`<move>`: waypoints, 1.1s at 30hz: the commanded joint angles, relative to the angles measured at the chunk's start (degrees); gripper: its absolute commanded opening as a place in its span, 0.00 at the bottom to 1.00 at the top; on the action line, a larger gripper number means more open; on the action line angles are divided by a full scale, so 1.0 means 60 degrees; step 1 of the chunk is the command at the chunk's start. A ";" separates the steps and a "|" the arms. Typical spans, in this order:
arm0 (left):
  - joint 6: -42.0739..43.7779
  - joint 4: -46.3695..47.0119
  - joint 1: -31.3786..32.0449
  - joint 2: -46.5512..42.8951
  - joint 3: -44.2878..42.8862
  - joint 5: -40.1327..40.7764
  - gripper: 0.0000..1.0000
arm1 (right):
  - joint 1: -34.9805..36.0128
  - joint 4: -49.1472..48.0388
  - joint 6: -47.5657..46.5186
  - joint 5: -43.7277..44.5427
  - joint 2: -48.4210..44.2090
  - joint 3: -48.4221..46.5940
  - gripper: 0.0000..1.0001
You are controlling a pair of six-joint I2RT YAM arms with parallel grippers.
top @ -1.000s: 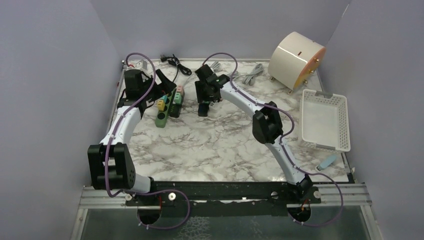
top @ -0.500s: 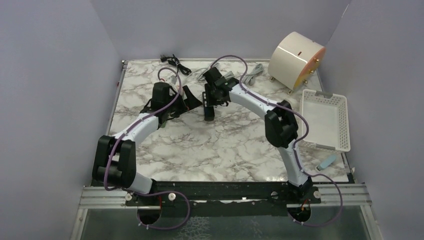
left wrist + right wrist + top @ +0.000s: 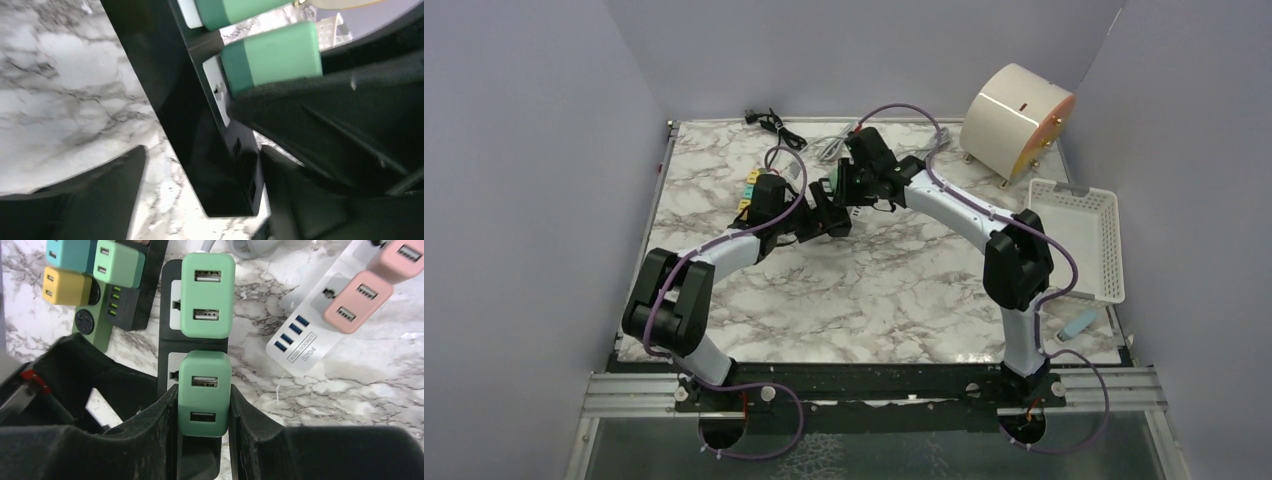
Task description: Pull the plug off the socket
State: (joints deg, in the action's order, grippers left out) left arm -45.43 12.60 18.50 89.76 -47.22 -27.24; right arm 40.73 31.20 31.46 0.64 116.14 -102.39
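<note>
Next, my left gripper clamps the black socket strip's end, which slants between its open fingers, before my right gripper pulls the nearer green plug.
A black power strip hangs above the marble table with two green plugs in it. My right gripper is shut on the nearer green plug, one finger on each side; the farther green plug is free. In the left wrist view my left gripper is open and straddles the end of the black strip, with marble showing between its left finger and the strip. The gripped plug shows above. In the top view both grippers meet at the strip.
A green strip with teal and yellow plugs lies left of the black one. A white strip with pink plugs lies to its right. A white basket, a beige drum and loose cables stand around the back and right.
My left arm has swung right, from the green strip to the black strip's end. My right gripper has risen and shifted slightly right, lifting the black strip.
</note>
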 commanded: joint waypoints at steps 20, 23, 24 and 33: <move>0.0222 0.0111 0.0023 0.1013 -0.0839 0.0148 0.00 | -0.1037 -0.2116 -0.1277 -0.3768 -0.5919 0.8340 0.01; 0.0919 -0.0213 -0.0024 0.0905 -0.1127 -0.0091 0.00 | -0.1090 -0.2000 -0.1794 -0.4858 -0.5910 0.9081 0.01; 0.1139 -0.0311 -0.0022 0.0879 -0.1201 -0.0208 0.00 | -0.1090 -0.1975 -0.1940 -0.4991 -0.5819 0.9147 0.01; 0.3308 -0.1675 -0.0039 0.0658 -0.1763 -0.1307 0.00 | -0.1134 -0.2031 -0.2766 -0.5820 -0.3981 0.8973 0.44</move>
State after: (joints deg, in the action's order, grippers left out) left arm -34.48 4.56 18.35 96.47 -55.20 -30.55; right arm 34.06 20.43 18.55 -28.84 87.02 -46.50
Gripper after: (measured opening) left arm 0.368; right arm 0.364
